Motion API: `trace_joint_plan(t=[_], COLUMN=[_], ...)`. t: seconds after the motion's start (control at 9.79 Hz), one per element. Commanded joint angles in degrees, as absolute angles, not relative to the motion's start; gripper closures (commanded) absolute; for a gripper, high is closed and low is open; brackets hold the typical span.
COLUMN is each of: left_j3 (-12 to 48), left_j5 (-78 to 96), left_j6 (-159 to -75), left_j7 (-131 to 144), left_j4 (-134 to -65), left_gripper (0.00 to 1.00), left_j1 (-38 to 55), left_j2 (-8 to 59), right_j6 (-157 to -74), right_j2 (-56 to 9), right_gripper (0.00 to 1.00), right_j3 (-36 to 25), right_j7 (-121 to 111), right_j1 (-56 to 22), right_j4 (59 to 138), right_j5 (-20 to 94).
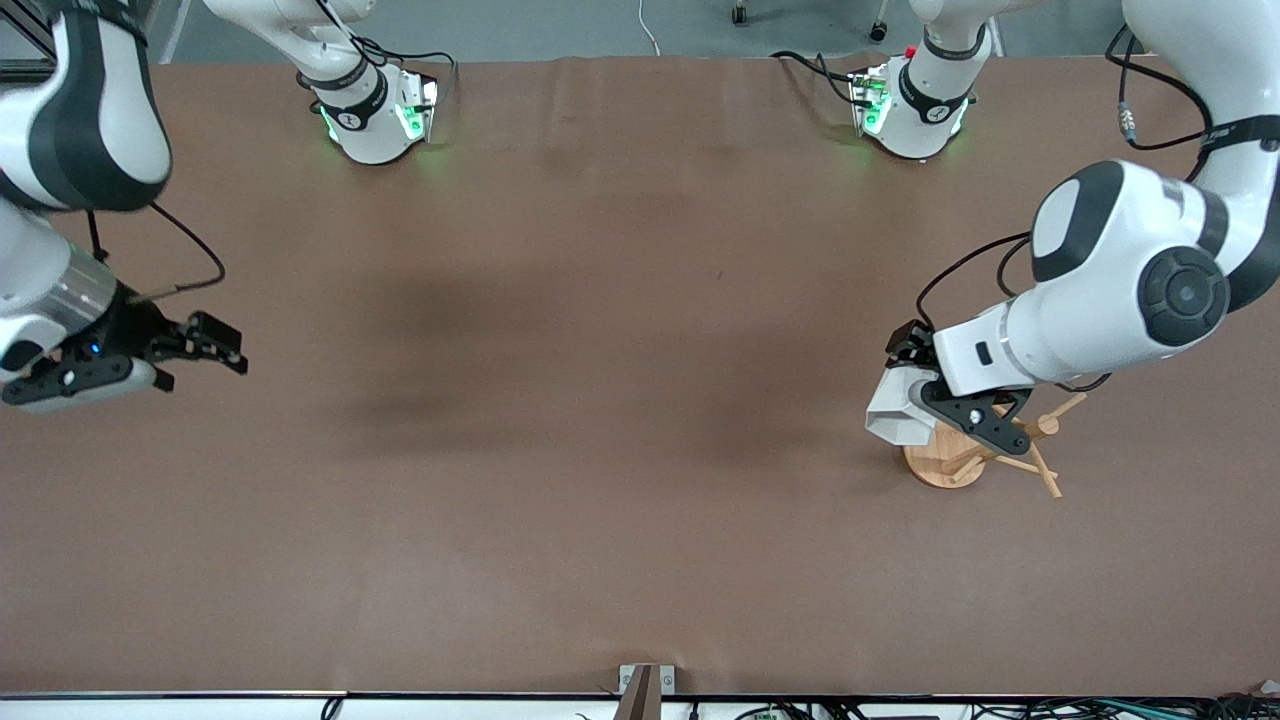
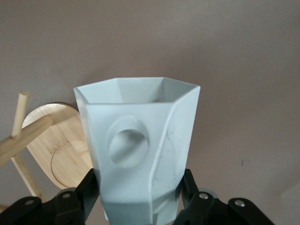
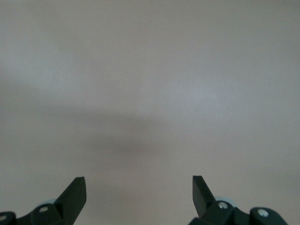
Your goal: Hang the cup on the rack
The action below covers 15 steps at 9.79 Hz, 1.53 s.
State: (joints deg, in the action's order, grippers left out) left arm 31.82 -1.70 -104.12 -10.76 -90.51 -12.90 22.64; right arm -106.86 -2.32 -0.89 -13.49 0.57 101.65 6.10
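The cup's handle (image 2: pixel 129 146) is off the rack's pegs, toward the middle of the table. My left gripper should carry the cup back toward the post (image 1: pixel 1047 425) and onto a peg.
My left gripper (image 1: pixel 925 392) is shut on the white faceted cup (image 1: pixel 900 412) and holds it over the rack's base, on the side toward the table's middle. In the left wrist view the cup (image 2: pixel 140 145) fills the middle, its side with the shallow round dimple facing the camera, a black finger (image 2: pixel 91 187) on each side. The bamboo rack (image 1: pixel 985 455) stands at the left arm's end of the table, its oval base (image 2: pixel 58 140) and thin pegs (image 2: pixel 18 136) beside the cup. My right gripper (image 1: pixel 215 345) is open and empty, waiting at the right arm's end; it also shows in the right wrist view (image 3: pixel 139 187).
The brown table (image 1: pixel 600 400) stretches between the two arms. The arm bases (image 1: pixel 375 115) stand along the edge farthest from the front camera. A small bracket (image 1: pixel 646 685) sits at the nearest edge.
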Motion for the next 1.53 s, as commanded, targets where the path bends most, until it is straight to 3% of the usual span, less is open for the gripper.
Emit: trace_joint_plan(t=[0.0,0.2,0.51,0.92,1.12,1.43], left_j3=[29.97,29.88,29.88,27.43,27.07,26.54], left_j5=[-1.93,-1.93,-1.93,-0.97,-1.05,-1.06], left_j6=[-105.38,-104.68,-101.86,-105.55,-105.73,-108.36], left_j7=[-10.02,-9.67,-6.77,-7.46,-8.87,-13.52], left_j4=[-95.26,-96.67,-99.13,-104.06,-103.8,-103.27], left_gripper=[1.0,1.0,1.0,1.0,0.99,0.99], left_j1=[-11.86,-12.39,-12.57,-13.44,-13.45,-14.59], left_j2=[19.34,17.67,14.77,14.76,15.03,16.17], right_j6=[-93.58,-88.95,-85.2,-84.29,-79.31,-78.84], right_j2=[-1.58,-1.06,1.41,1.05,0.88,0.44], right_gripper=[0.0,0.0,0.0,0.0,0.0,0.0], right_j3=[-0.97,-1.32,-4.46,-5.27,-5.1,-5.18], right_j7=[-11.87,-2.19,2.64,0.17,1.31,4.22], right_j1=[3.49,3.78,2.12,1.58,0.45,-0.35], right_j4=[91.64,87.29,86.75,84.11,80.19,78.93], right_j5=[4.05,0.81,0.96,1.23,0.62,1.32])
